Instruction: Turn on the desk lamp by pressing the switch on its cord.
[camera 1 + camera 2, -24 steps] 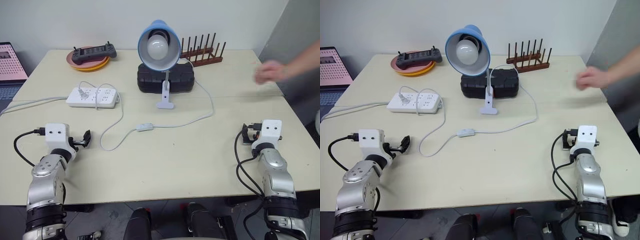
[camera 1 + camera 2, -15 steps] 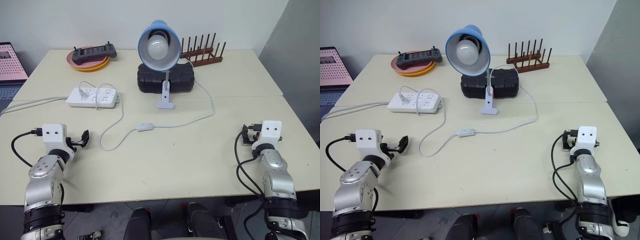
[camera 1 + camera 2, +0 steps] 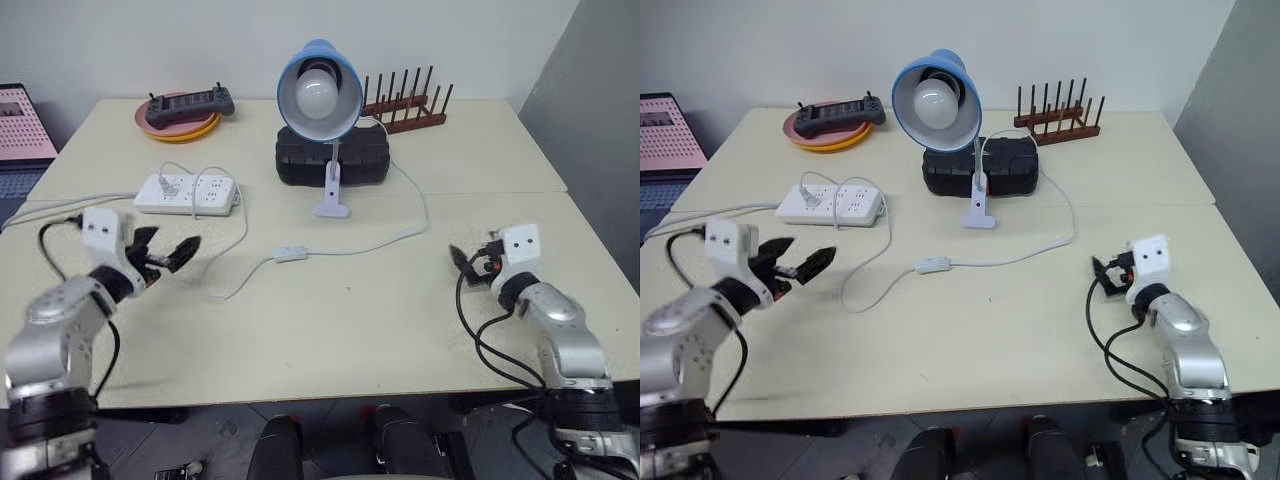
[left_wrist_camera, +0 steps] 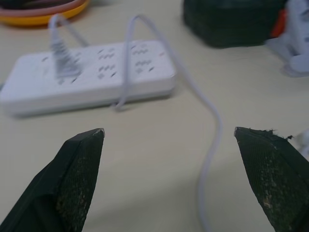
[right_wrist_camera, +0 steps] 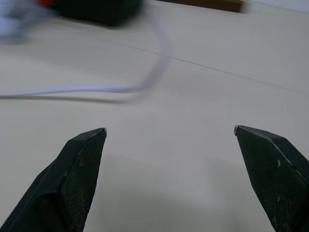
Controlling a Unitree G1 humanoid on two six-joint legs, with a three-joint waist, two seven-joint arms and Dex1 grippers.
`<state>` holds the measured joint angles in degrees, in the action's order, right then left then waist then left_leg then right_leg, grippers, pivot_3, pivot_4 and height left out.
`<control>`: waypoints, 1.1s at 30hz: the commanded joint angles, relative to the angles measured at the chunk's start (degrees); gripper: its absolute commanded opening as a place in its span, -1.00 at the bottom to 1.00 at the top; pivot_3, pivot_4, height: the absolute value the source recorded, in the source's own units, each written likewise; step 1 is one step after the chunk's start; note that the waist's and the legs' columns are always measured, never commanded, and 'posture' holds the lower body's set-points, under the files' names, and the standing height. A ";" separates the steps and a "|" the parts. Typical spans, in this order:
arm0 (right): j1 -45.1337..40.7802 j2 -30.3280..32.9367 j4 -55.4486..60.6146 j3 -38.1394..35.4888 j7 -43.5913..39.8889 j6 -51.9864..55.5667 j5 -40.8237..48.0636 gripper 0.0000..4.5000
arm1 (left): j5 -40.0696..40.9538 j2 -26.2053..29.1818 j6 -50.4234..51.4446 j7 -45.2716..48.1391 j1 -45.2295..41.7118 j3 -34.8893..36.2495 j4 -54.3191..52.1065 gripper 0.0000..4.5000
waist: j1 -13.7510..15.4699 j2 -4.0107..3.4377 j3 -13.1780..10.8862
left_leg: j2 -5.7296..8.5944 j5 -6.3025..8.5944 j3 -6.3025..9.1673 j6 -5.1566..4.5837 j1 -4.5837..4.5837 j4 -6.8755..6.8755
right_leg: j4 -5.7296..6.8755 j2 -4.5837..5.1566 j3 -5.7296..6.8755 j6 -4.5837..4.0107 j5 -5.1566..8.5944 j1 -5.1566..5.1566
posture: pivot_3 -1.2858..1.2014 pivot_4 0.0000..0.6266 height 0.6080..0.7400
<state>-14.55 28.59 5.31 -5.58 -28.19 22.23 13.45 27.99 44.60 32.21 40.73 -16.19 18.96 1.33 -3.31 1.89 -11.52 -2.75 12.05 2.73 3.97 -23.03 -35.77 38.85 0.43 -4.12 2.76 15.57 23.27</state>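
Note:
The white switch (image 3: 291, 254) lies clear with its short end (image 3: 277, 256) toward the open fingers, so the robot's left gripper keeps going to that short end and closes across its sides.
The desk lamp (image 3: 318, 90), with a light-blue shade and a white bulb, stands unlit at the table's middle back on its white clip base. Its thin white cord (image 3: 395, 237) curves forward to the small white switch (image 3: 290, 255), then loops left towards the power strip. My left gripper (image 3: 176, 247) hovers open left of that loop, pointing right at it. In the left wrist view, the cord (image 4: 213, 135) runs between the black fingertips (image 4: 82, 164). My right gripper (image 3: 461, 261) is open, right of the switch and pointing left, well apart from it.
A white power strip (image 3: 187, 193) lies at the left with a plug in it. Behind the lamp sits a black case (image 3: 332, 160). A wooden peg rack (image 3: 405, 105) and a plate with a black controller (image 3: 180, 112) stand along the back edge.
Both arms have risen and swung inward: the left gripper towards the cord loop, the right gripper to the left. A person's hand at the far right has gone from view.

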 commanded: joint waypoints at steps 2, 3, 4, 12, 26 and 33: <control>-1.03 6.90 12.55 2.84 -16.80 11.33 13.69 0.98 | 0.07 6.26 4.01 18.88 -10.45 -12.64 3.58 1.00 | 0.22 0.02 -0.04 | 0.00 0.00 0.00 0.00 -0.04 0.01 | -0.06 0.00 0.02 0.01 0.01 -0.01 | 0.03 -0.52 1.00; -1.05 7.94 14.13 3.27 -18.60 13.15 15.58 0.98 | -0.40 6.94 4.09 21.47 -12.29 -14.64 4.89 1.00 | 0.31 0.01 -0.05 | 0.02 0.00 0.03 0.00 -0.08 0.00 | -0.08 0.00 0.05 0.01 0.01 0.01 | 0.03 -0.52 1.00; -0.83 9.15 16.02 3.92 -20.38 15.19 17.63 0.98 | -2.25 6.39 2.88 24.98 -16.00 -18.15 8.62 1.00 | 0.24 0.02 -0.05 | 0.01 0.00 0.07 0.00 -0.12 0.01 | -0.11 0.00 0.09 0.02 0.01 0.03 | 0.03 -0.52 1.00; -0.83 12.84 21.25 5.23 -22.61 21.31 21.92 0.98 | -18.04 -3.80 -17.16 36.64 -34.65 -33.10 40.28 1.00 | 0.43 0.03 -0.05 | 0.03 0.01 0.11 -0.02 -0.47 -0.11 | -0.23 -0.01 0.15 0.15 -0.06 0.21 | 0.03 -0.52 1.00; 3.09 12.63 26.40 1.12 -15.87 23.91 24.14 1.00 | -27.60 -10.14 -33.25 42.39 -43.96 -32.84 66.12 0.49 | 0.24 0.05 -0.04 | 0.03 0.01 0.17 -0.03 -0.99 -0.26 | 0.11 -0.04 0.14 0.24 -0.07 0.78 | 0.03 -0.52 1.00; 3.86 11.53 26.71 0.41 -13.32 23.70 24.51 1.00 | -28.69 -11.76 -33.68 42.66 -44.05 -31.40 66.64 -0.26 | 0.46 0.05 -0.04 | 0.04 0.00 0.19 -0.03 -0.99 -0.27 | 0.13 -0.04 0.16 0.25 -0.08 0.76 | 0.03 -0.52 1.00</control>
<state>-11.02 40.01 29.76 -3.35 -42.01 46.59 37.20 0.34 33.14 -0.96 82.21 -59.92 -12.98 67.47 -2.85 1.95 -11.55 -2.71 12.05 2.92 3.94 -24.03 -36.04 38.97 0.39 -3.96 3.02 15.49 24.03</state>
